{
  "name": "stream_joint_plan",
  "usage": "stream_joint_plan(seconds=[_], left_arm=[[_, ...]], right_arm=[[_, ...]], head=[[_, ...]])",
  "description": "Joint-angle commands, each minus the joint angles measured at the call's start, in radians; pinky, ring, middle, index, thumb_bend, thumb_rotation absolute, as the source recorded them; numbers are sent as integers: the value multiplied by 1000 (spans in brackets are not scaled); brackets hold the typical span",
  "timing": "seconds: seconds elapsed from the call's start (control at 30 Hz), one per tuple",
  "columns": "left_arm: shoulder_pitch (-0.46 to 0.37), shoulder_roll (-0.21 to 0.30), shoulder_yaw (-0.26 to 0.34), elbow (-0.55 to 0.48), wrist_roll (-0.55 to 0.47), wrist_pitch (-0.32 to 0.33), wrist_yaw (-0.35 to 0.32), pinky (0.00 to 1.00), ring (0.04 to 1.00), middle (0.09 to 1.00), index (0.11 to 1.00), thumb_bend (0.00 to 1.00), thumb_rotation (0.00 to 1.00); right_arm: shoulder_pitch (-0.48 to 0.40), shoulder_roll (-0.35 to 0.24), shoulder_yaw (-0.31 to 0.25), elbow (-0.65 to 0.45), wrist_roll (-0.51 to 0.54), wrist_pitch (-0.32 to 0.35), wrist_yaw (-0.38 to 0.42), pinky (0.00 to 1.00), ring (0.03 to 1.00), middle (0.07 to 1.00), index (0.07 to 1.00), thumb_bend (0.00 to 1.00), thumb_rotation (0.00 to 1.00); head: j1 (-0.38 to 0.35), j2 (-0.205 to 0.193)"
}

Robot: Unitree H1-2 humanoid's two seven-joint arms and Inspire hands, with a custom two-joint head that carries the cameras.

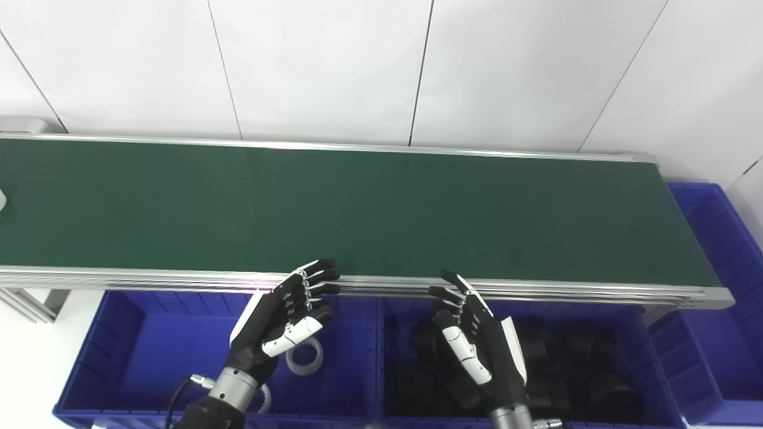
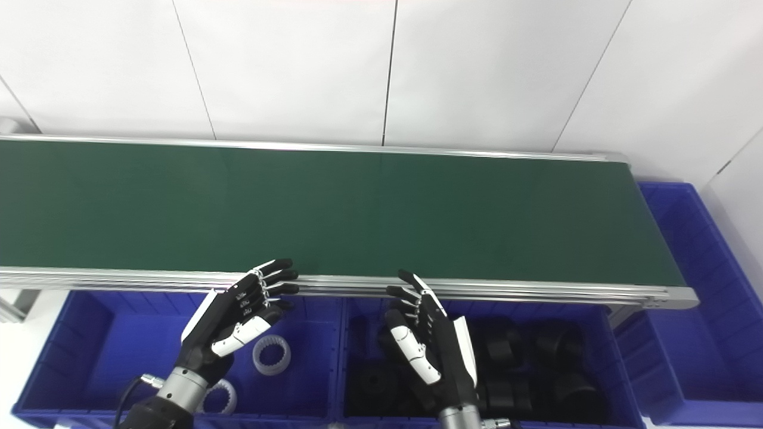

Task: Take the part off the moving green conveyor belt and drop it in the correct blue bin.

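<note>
My gripper will find another open ring when it lifts the white object, because the white object's curved edge matches the white toothed rings in the bin.
The green conveyor belt runs across the whole view. A small white object shows at the belt's far left edge, cut off by the frame, so I cannot tell what it is. My left hand hovers open over the left blue bin, fingers apart and reaching to the belt's near rail. Over the middle blue bin my right hand is open too, palm turned inward. Neither hand holds anything.
Two white toothed rings lie in the left bin. Several black round parts fill the middle bin. A third blue bin stands past the belt's right end. The aluminium rail borders the belt's near side.
</note>
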Motion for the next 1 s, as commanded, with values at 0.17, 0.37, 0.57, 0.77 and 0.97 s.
stream_joint_plan(seconds=[0.17,0.37,0.57,0.77,0.97], left_arm=[[-15,-3,-2,-17,9,-35,5,668,751,807,825,798,534],[-15,-2,-3,-22,10,-28,3,668,753,810,820,801,535],[-15,-2,-2,-17,6,-31,1,666,750,811,819,807,530],[-12,-7,-5,-15,3,-31,1,670,749,812,818,814,526],[-3,-36,-25,15,5,-62,1,667,749,806,808,804,482]], right_arm=[[-8,3,-1,-30,5,-25,0,630,716,768,872,586,762],[-8,3,-1,-29,4,-27,-1,633,716,769,872,587,764],[-7,3,-1,-31,7,-24,1,633,715,769,873,586,761],[-2,-1,-2,-32,16,-26,5,642,725,777,874,584,759],[11,-35,-15,-30,44,-49,19,664,746,794,887,527,751]], head=[[1,-2],[1,-2],[4,-3],[66,-24],[275,-107]])
